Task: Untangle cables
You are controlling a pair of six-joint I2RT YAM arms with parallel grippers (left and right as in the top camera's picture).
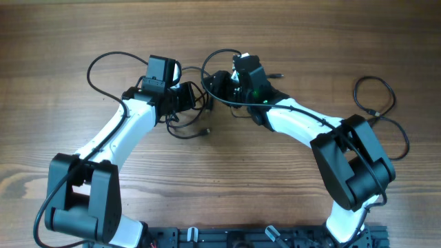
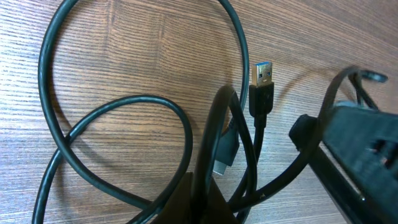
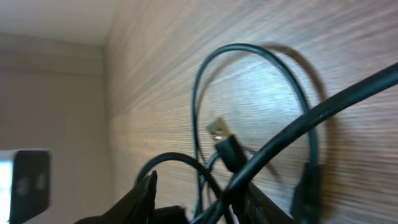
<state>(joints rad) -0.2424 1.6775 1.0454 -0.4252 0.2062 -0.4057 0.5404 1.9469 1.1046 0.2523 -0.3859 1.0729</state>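
My right gripper should regrip the long piece of cable alone and pull it away, because the cable loop from my left gripper crosses the long piece of cable between my right gripper's fingers.
The cables are thin black cords in a knotted bundle between my two grippers at the back middle of the table. My left gripper is shut on one strand of the bundle, which runs up between its fingertips. A USB plug with a blue tongue lies just beyond. My right gripper is at the bundle's other side. Its fingers stand apart with several strands passing between them, one lifted off the wood. A small plug shows behind.
A separate black cable lies in loose loops at the far right of the wooden table. A loop of my left arm's own cable reaches out to the left. My right gripper's body crowds the left wrist view.
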